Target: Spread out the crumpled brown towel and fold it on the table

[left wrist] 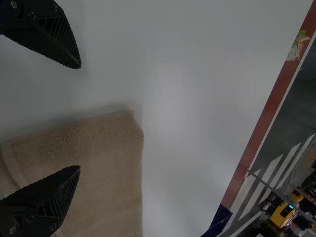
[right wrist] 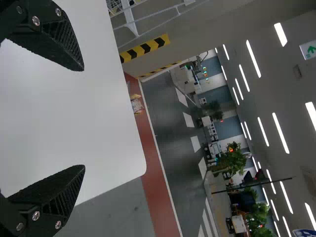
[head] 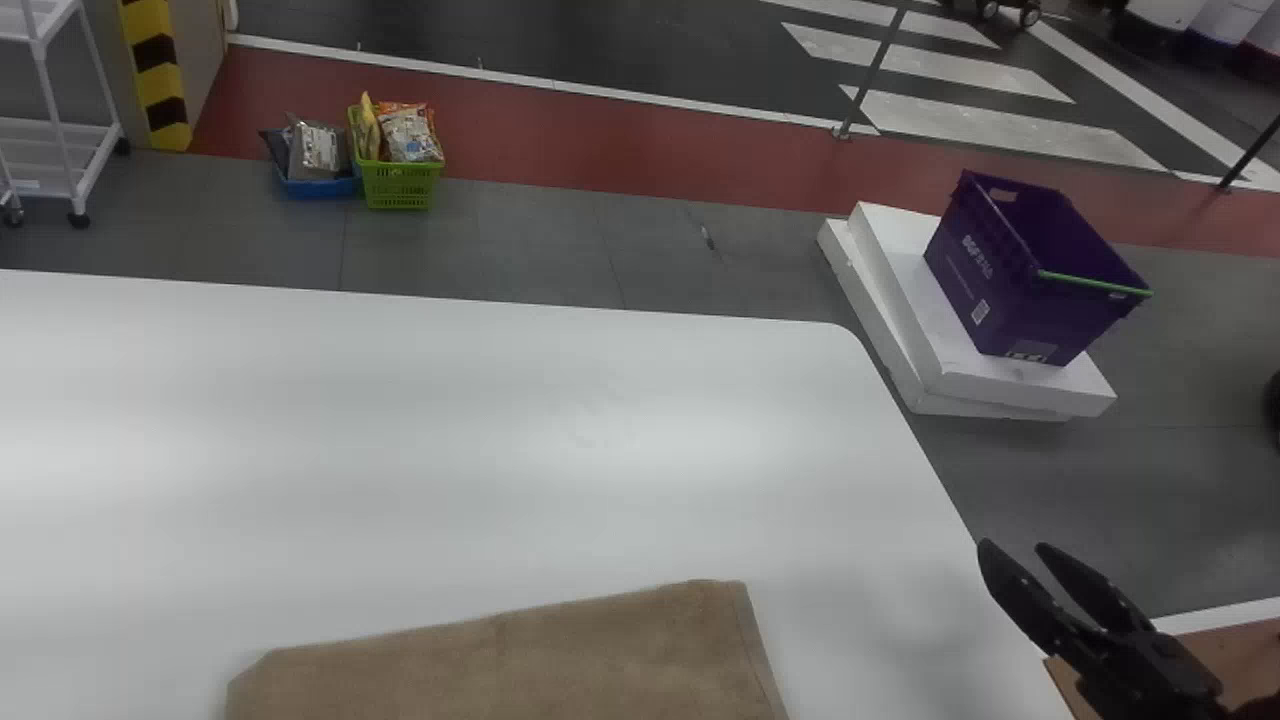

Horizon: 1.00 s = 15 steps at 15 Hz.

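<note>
I expect the brown towel (head: 516,670) to bring a hidden lower layer with it when I fold its side over, because the towel's far edge (head: 498,618) is rounded like a crease.
The brown towel (head: 540,660) lies flat on the white table (head: 450,450) at the near edge of the head view, its far edge slanting and its far left corner slightly blunted. At the table's right side, clear of the towel, my right gripper (head: 1010,548) is held open and empty; in the right wrist view the same gripper (right wrist: 84,118) has its fingers wide apart. My left gripper (left wrist: 80,116) stands open over an edge of the towel (left wrist: 103,163), one finger above the cloth and the other above bare table, holding nothing.
Beyond the table's right corner, a purple crate (head: 1030,270) rests on white slabs (head: 1000,385) on the floor. Green (head: 400,185) and blue (head: 315,187) baskets with packets stand past the far edge, and a white cart (head: 60,120) is at the far left.
</note>
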### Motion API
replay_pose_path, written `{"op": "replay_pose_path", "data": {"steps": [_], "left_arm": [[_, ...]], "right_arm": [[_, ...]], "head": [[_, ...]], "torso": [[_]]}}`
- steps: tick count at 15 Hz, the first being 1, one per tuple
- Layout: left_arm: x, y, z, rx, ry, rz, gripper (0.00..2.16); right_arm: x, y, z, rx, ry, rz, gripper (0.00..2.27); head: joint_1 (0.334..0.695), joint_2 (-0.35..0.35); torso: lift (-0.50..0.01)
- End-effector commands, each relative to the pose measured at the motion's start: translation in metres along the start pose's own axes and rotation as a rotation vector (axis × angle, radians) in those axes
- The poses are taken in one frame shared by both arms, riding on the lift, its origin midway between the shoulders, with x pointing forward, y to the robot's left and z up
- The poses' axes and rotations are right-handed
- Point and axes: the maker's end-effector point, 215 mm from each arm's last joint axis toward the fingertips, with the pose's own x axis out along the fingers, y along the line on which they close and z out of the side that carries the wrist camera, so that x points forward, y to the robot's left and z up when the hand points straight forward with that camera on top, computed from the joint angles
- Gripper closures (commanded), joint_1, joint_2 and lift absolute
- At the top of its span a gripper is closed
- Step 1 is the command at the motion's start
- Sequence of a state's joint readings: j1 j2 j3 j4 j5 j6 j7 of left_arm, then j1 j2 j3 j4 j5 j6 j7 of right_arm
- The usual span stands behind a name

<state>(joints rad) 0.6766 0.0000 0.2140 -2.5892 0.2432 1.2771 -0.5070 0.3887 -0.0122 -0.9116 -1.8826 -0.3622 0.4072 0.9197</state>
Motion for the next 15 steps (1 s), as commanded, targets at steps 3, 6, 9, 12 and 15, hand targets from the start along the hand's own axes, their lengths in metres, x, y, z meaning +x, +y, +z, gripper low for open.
{"op": "replay_pose_path", "data": {"steps": [3, 6, 9, 12, 15], "left_arm": [[-0.003, -0.022, -0.012, 0.001, 0.028, -0.025, 0.09], [0.0, -0.021, -0.006, 0.023, 0.014, -0.003, 0.09], [-0.001, -0.016, 0.0, 0.04, -0.005, 0.019, 0.09], [-0.003, -0.008, 0.012, 0.066, -0.046, 0.049, 0.09], [-0.005, -0.004, 0.024, 0.087, -0.082, 0.063, 0.09]], "right_arm": [[-0.016, -0.004, -0.014, 0.011, 0.004, 0.002, 0.17], [-0.017, 0.038, -0.019, 0.066, 0.106, 0.086, 0.18], [-0.02, 0.083, -0.025, 0.193, 0.249, 0.146, 0.2], [-0.028, 0.129, -0.043, 0.282, 0.43, 0.153, 0.2], [-0.029, 0.165, -0.057, 0.393, 0.573, 0.139, 0.2]], "head": [[0.695, -0.35], [0.695, -0.35], [0.695, -0.35], [0.695, -0.35], [0.695, -0.35]], "torso": [[-0.127], [-0.127], [-0.127], [-0.127], [-0.127]]}}
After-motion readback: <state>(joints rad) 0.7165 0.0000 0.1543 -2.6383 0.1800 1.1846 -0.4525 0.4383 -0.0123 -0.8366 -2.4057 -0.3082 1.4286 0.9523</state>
